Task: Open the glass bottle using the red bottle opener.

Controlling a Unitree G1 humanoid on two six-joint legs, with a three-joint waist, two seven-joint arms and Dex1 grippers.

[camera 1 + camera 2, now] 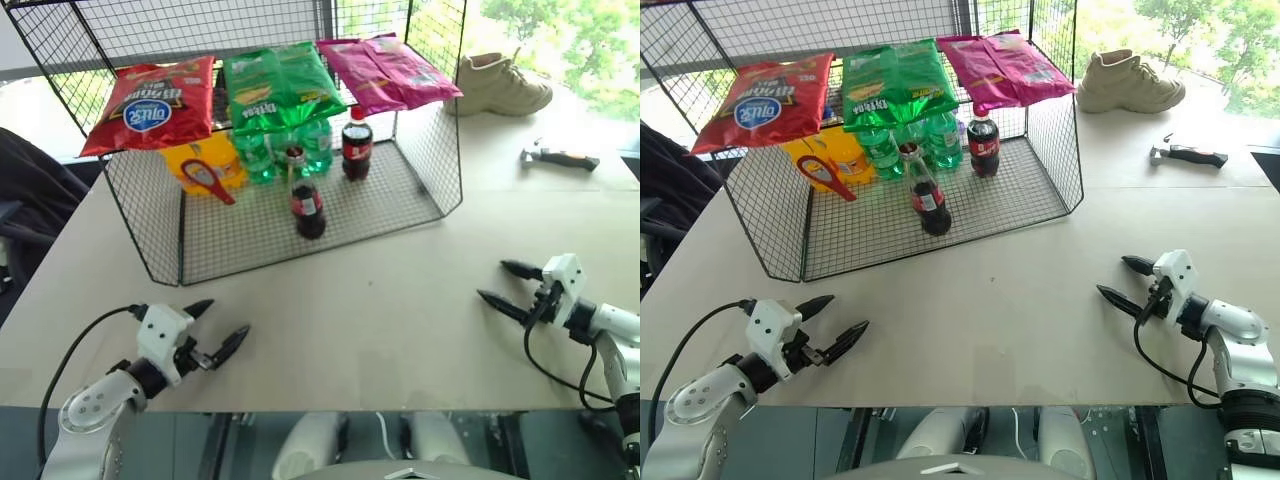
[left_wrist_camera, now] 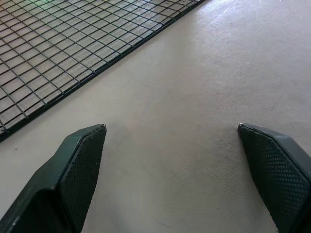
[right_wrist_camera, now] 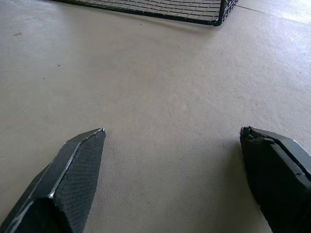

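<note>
The glass bottle's cap (image 1: pixel 295 153) should come off in one piece and fall when the robot pries it up, because the red bottle opener has an open ring (image 1: pixel 199 173).
The glass bottle (image 1: pixel 306 202) with dark liquid and a red label stands upright on the floor of the wire rack (image 1: pixel 400 212), near its open front. The red bottle opener (image 1: pixel 207 180) hangs on the rack's left side, in front of a yellow packet. My left gripper (image 1: pixel 222 325) is open over the table's near left, just in front of the rack. My right gripper (image 1: pixel 504 284) is open over the near right of the table, pointing left. In the wrist views both sets of fingers (image 2: pixel 80 170) (image 3: pixel 73 174) stand wide apart over bare table.
Snack bags, red (image 1: pixel 152 105), green (image 1: pixel 278 82) and pink (image 1: pixel 385 70), hang across the rack's top. Green plastic bottles (image 1: pixel 262 152) and a plastic cola bottle (image 1: pixel 356 145) stand at its back. A shoe (image 1: pixel 500 84) and a hammer (image 1: pixel 560 157) lie far right.
</note>
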